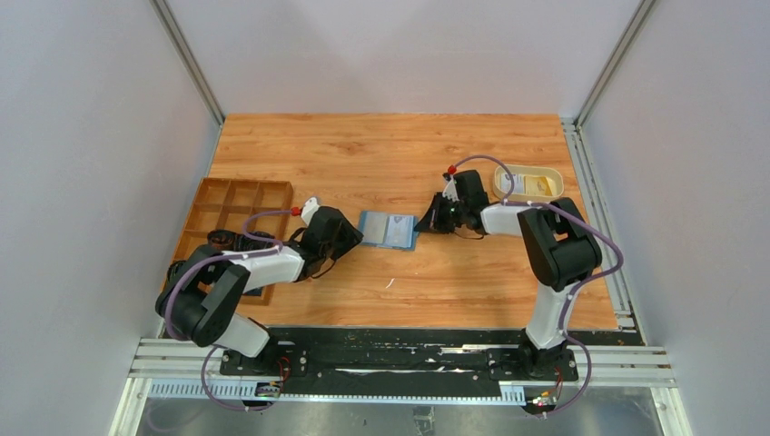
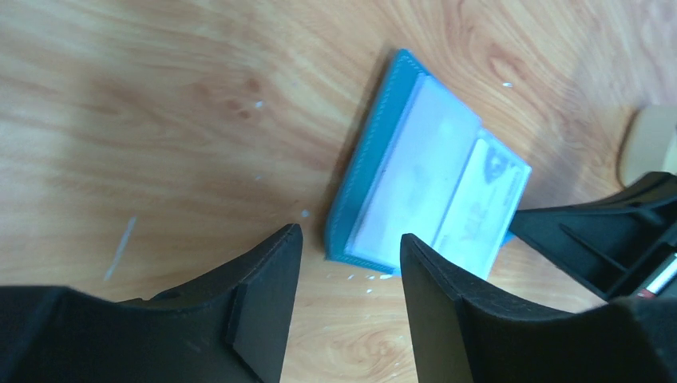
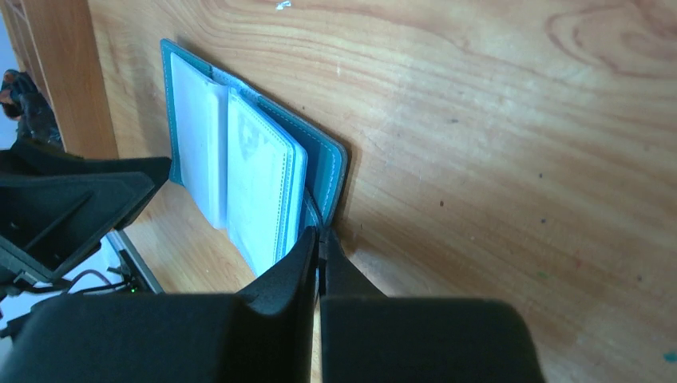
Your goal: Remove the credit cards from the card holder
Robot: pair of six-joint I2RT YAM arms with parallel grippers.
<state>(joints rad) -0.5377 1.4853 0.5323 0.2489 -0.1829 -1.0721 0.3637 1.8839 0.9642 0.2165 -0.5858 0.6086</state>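
Next, my left gripper clamps the holder's opposite edge (image 1: 362,227), because my right gripper is busy on the holder's edge (image 1: 416,237) and needs to be freed for the clear sleeves.
The blue card holder (image 1: 389,230) lies open on the wooden table between both arms, its clear sleeves facing up. A whitish printed credit card (image 2: 485,199) shows inside one sleeve. A yellow card (image 1: 538,187) rests in the cream dish (image 1: 505,178) at the back right. My right gripper (image 3: 319,233) is shut on the right edge of the holder's (image 3: 331,171) blue cover. My left gripper (image 2: 350,233) is open and holds nothing. It stands just short of the holder's (image 2: 363,183) left edge.
A brown wooden compartment tray (image 1: 231,213) sits at the left, partly under my left arm. The cream dish stands behind my right arm. Grey walls and metal rails enclose the table on three sides.
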